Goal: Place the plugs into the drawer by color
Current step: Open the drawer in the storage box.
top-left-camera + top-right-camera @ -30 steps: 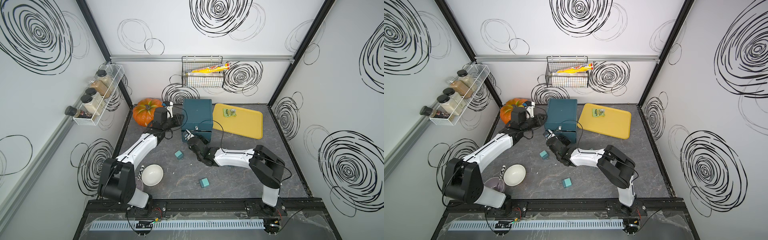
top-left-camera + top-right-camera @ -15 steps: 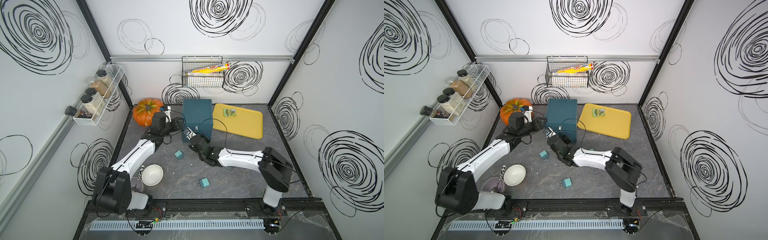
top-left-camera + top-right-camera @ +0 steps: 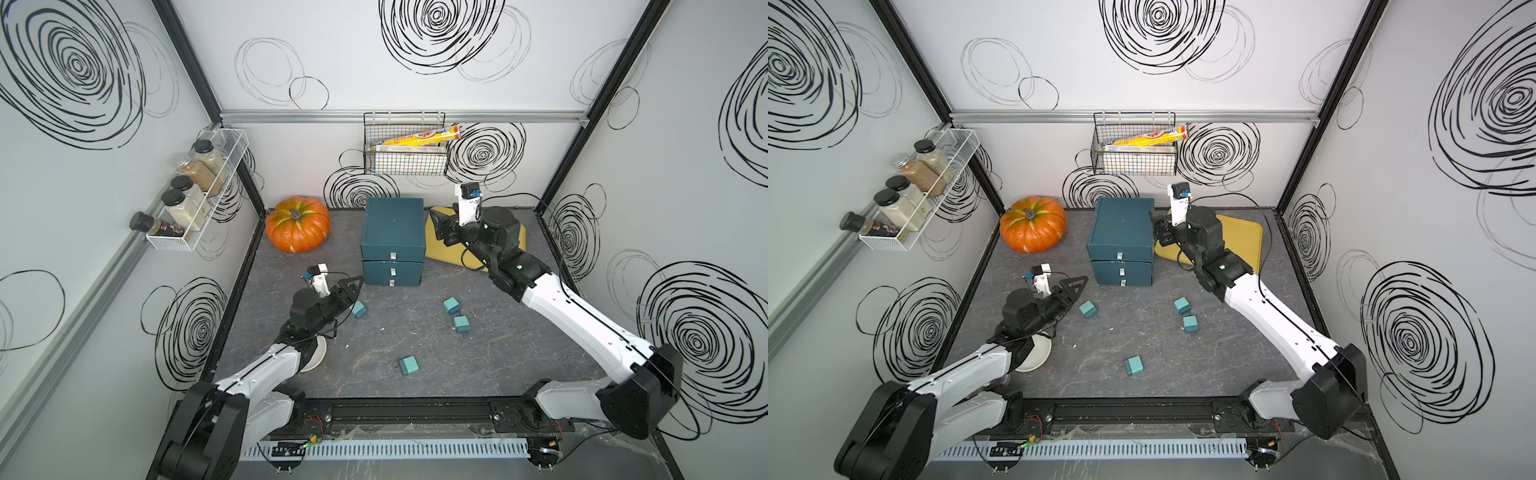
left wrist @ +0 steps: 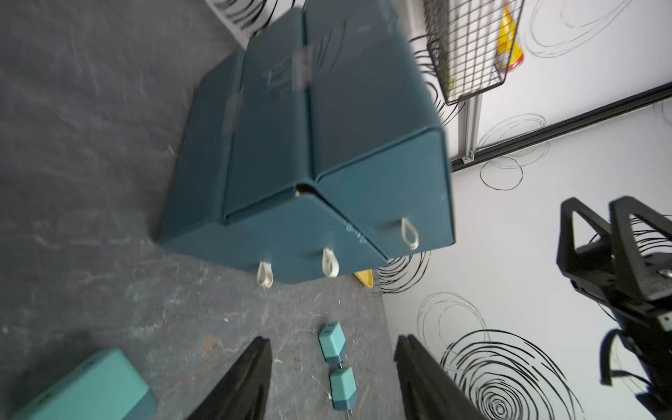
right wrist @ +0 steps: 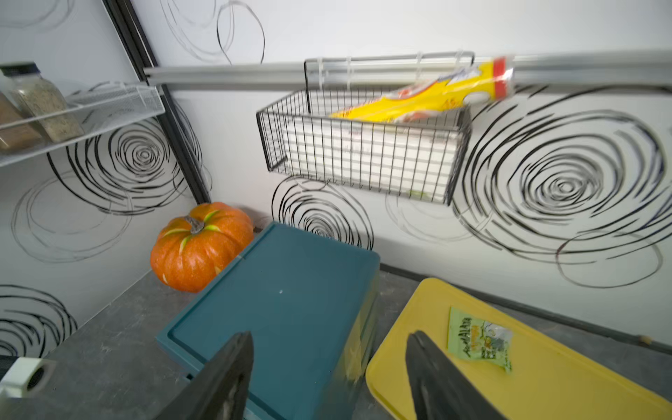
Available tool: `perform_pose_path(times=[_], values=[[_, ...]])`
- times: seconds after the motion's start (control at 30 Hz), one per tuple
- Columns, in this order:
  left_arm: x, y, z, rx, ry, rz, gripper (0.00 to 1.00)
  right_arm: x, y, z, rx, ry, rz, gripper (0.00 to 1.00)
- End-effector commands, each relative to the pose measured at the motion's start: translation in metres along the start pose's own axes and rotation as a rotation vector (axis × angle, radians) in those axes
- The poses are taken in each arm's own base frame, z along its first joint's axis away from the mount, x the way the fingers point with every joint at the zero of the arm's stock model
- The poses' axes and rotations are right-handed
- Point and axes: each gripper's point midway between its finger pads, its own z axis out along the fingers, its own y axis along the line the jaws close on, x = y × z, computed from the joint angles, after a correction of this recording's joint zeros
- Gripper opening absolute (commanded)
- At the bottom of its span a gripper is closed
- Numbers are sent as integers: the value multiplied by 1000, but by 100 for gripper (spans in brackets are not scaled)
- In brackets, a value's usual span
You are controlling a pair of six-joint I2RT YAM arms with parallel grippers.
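The bottom drawer (image 4: pixel 213 246) sits shut with the teal cubes outside, so my left gripper should pull its loop (image 4: pixel 264 275) while my right gripper steadies the cabinet's side.
The dark teal drawer (image 3: pixel 392 237) (image 3: pixel 1121 237) stands at the back middle, all three fronts looking shut. Several teal cubes lie on the table: one (image 3: pixel 358 309) just beside my left gripper (image 3: pixel 353 286), two (image 3: pixel 451 305) (image 3: pixel 461 323) right of centre, one (image 3: pixel 408 365) nearer the front. In the left wrist view my left gripper (image 4: pixel 333 341) is open and empty, with two cubes (image 4: pixel 342 387) far beyond it. My right gripper (image 3: pixel 438 222) (image 5: pixel 331 336) hangs open and empty over the cabinet's right edge.
A yellow tray (image 3: pixel 515 245) (image 5: pixel 418 356) with a green packet (image 5: pixel 480 342) lies right of the cabinet. A pumpkin (image 3: pixel 297 224) sits back left. A white bowl (image 3: pixel 318 357) lies under my left arm. A wire basket (image 3: pixel 405 156) and a spice rack (image 3: pixel 195 187) hang on the walls.
Both grippers have opened. The right arm swung away from the drawer fronts up to the cabinet's right side; the left arm drew back toward the front left. Two more cubes now show.
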Motion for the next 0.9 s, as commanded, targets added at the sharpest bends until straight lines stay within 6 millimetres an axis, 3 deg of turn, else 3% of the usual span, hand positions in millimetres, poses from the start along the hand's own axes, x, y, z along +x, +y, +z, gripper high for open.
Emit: perform_pose_path(times=[0.0,0.13,0.27,0.37,0.57,0.67,0.77,0.87], values=[[-2,-51,-1,240,-62,-59,61,34,22,18,-139,163,67,67],[22,-50,10,278,-60,-121,61,53,17,43,-134,223,80,55],[42,-40,33,252,-29,-159,61,69,0,60,-54,271,56,55],[41,-31,34,295,-67,-210,52,88,-9,69,-53,317,76,52],[56,-20,66,328,-10,-243,65,119,-12,72,-56,377,83,52],[55,-16,72,303,-24,-224,72,128,-12,71,-62,393,84,52],[56,4,79,186,-35,-178,72,134,-14,69,-53,403,80,53],[58,18,81,155,-48,-192,61,133,-13,68,-58,398,82,53]])
